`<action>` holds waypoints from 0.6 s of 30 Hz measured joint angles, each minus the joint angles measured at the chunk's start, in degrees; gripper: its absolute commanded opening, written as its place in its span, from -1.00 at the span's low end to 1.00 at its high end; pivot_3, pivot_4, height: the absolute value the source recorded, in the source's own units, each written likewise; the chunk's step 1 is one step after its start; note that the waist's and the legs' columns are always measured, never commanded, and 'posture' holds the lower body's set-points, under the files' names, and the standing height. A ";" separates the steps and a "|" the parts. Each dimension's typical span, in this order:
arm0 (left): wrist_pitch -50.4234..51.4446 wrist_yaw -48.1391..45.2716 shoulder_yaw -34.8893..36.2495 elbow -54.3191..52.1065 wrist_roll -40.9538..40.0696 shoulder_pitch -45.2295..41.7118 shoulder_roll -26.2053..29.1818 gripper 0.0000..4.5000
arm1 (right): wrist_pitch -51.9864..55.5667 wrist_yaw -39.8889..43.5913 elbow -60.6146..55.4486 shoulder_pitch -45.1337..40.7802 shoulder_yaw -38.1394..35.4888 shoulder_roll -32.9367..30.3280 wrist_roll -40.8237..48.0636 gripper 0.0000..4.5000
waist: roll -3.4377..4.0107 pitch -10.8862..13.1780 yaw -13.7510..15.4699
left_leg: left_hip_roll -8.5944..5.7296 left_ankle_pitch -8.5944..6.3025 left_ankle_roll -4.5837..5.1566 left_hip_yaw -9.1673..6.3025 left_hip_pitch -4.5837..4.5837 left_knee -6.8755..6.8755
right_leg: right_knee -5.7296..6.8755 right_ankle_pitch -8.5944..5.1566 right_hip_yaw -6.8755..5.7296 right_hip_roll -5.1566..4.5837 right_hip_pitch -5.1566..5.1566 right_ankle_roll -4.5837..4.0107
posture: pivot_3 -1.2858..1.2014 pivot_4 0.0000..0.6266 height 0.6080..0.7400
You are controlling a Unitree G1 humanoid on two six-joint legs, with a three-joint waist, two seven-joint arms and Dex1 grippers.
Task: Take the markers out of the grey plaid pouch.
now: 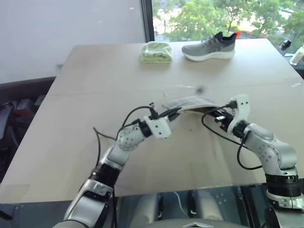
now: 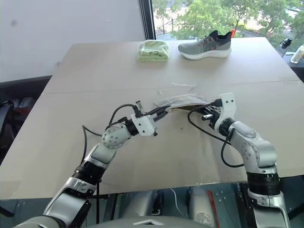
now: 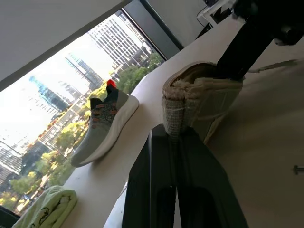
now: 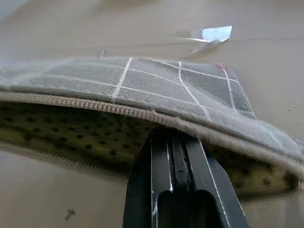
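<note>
The pouch's narrow zipper opening has my shut right gripper across it, so next the gripper turns along the opening, opens and reaches deeper inside for a marker.
The grey plaid pouch hangs just above the middle of the table, its zipper mouth open toward my right arm. My left gripper is shut on the pouch's left end; the left wrist view shows that fabric edge pinched between the fingers. My right gripper is shut, and its tips reach into the pouch's open mouth under the zipper edge. The dotted yellow lining shows inside. The markers are hidden.
A grey sneaker and a folded light-green cloth lie at the far edge of the tan table. A small clear scrap lies just beyond the pouch. A window is behind the table.
</note>
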 measured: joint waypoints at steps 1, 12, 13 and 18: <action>1.56 -1.60 -0.47 -1.03 -1.29 0.04 -0.03 -1.00 | -1.28 1.67 -0.02 -0.70 2.15 -2.02 -2.04 -0.58 | 0.00 0.00 0.01 | 0.00 0.00 0.00 0.01 0.00 0.00 | -0.02 0.00 0.00 0.00 0.00 0.00 | 0.03 -0.52 1.00; 19.68 -9.63 -0.93 -8.24 -13.17 2.92 -2.40 -1.00 | -14.94 16.76 -0.03 -8.00 19.11 -15.17 -21.88 0.74 | -0.19 0.14 0.18 | 0.03 0.00 -0.01 -0.02 -0.01 0.07 | -0.02 -0.02 -0.03 0.05 0.00 0.03 | 0.03 -0.52 1.00; 20.82 -9.83 -0.88 -8.49 -13.83 3.12 -2.51 -1.00 | -16.28 17.73 0.37 -8.38 20.10 -15.24 -23.26 0.74 | -0.21 0.15 0.19 | 0.03 0.00 -0.01 -0.02 -0.01 0.07 | -0.02 -0.02 -0.03 0.05 0.00 0.03 | 0.03 -0.52 1.00; 24.92 -10.91 -0.86 -9.03 -15.44 3.33 -3.32 -1.00 | -23.40 19.91 8.35 -10.84 24.29 -13.97 -30.17 0.74 | -0.33 0.23 0.24 | 0.00 0.04 -0.08 0.01 -0.02 0.11 | -0.04 -0.02 0.00 0.03 0.01 0.02 | 0.03 -0.52 1.00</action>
